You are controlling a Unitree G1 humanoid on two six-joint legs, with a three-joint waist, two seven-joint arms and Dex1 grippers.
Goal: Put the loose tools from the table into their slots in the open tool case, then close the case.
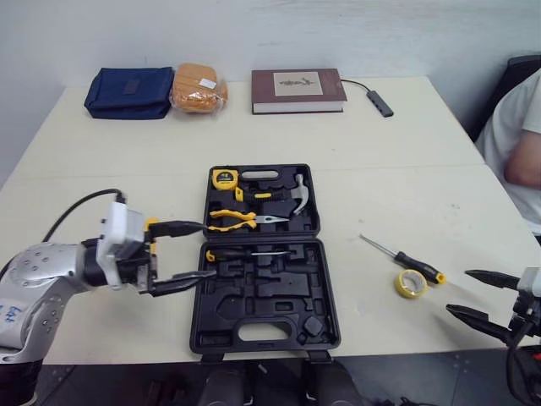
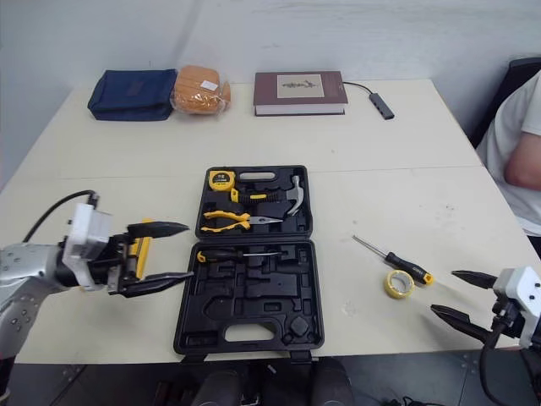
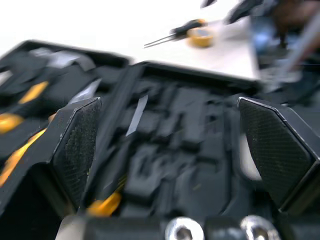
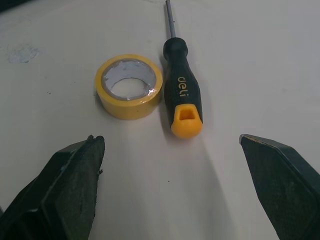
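The black screwdriver (image 1: 419, 266) will come up alone when I pick it up, because the roll of yellow tape (image 1: 411, 284) is only resting next to the screwdriver's handle.
The open black tool case (image 1: 264, 258) lies at the table's front centre, holding a tape measure (image 1: 224, 178), a hammer (image 1: 293, 195), pliers (image 1: 237, 220) and a screwdriver (image 1: 249, 253) in its slots. To its right on the table lie a loose black-and-yellow screwdriver (image 1: 406, 259) (image 4: 181, 92) and a roll of yellow tape (image 1: 411, 283) (image 4: 129, 92). My left gripper (image 1: 186, 252) hangs open at the case's left edge with nothing between its fingers. Right of the tape, my right gripper (image 1: 486, 298) is open, its fingers (image 4: 65, 187) pointing at the tape and screwdriver from a short distance.
At the table's far side sit a navy pouch (image 1: 129, 92), an orange bundle (image 1: 199, 88), a brown book (image 1: 297, 90) and a dark adapter with cable (image 1: 379, 103). A person in a white shirt (image 1: 520, 135) sits at the right edge.
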